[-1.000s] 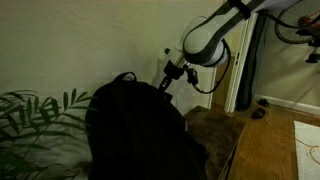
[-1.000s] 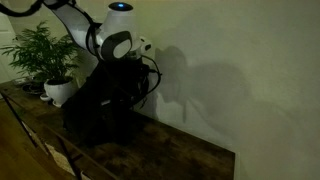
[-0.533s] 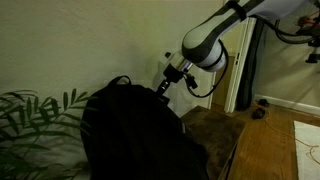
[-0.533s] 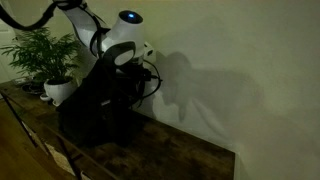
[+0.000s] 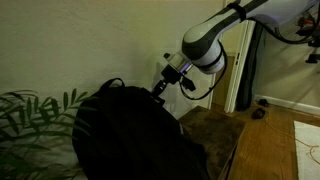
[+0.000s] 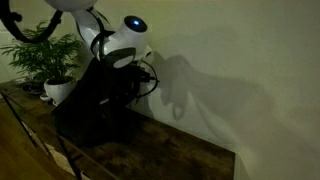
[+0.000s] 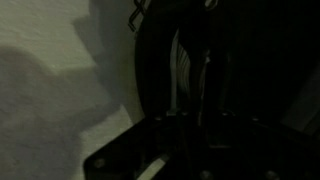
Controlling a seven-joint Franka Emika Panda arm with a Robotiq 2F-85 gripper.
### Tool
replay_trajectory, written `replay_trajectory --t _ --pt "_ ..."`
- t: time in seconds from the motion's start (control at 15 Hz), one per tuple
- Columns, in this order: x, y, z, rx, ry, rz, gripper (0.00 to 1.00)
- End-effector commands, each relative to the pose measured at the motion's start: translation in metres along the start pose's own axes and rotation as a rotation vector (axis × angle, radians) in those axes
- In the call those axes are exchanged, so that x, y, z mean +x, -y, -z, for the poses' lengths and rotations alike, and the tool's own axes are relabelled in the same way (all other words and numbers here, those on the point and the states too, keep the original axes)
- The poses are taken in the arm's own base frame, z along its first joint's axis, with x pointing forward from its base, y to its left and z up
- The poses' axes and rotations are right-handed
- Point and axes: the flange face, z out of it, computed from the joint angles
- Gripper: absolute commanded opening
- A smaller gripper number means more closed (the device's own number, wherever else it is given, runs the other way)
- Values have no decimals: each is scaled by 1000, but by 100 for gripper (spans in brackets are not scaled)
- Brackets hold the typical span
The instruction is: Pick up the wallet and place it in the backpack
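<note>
I should go on pushing the wallet (image 7: 183, 75) in until it sits inside before I let go, because it stands edge-on in the backpack's opening (image 7: 203, 72) with black fabric on both sides.
The big black backpack (image 5: 130, 135) stands on the wooden table against the wall and shows in both exterior views (image 6: 90, 110). My gripper (image 5: 158, 90) is down at its top rim, next to the small loop handle (image 5: 112, 82). The wrist view is very dark. There my gripper (image 7: 185, 112) has its fingers close together on a thin pale grey strip, the wallet (image 7: 181, 70) seen edge-on. Black backpack fabric (image 7: 255, 60) fills the space around it. In the exterior views the wallet is hidden.
A leafy plant (image 5: 30, 115) stands beside the backpack; in an exterior view it is in a white pot (image 6: 58, 92). The wooden table (image 6: 170, 155) runs along the pale wall, its edge (image 5: 228, 150) near a doorway (image 5: 245, 70).
The gripper has dipped slightly lower and further in at the backpack's top. The backpack has shifted and bulged away from the arm, toward the plant.
</note>
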Motion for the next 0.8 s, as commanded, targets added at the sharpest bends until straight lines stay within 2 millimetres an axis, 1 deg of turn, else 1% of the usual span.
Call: replay_trajectory --t 0.0,0.07,0.27,0.33,0.4,0.53,0.6,0.67,0.73 --pt "16 19 5 118 -70 30 6" --pt "22 34 6 139 -86 57 6" --pt "26 47 4 193 -92 91 6" --pt "25 56 -10 210 -67 78 6" --pt "21 52 -20 207 -52 81 6" --pt "16 59 -30 227 -22 96 6" --pt "13 62 -35 237 -7 95 9" --pt "11 63 -41 251 -1 97 41" --pt "9 64 -44 261 9 96 42"
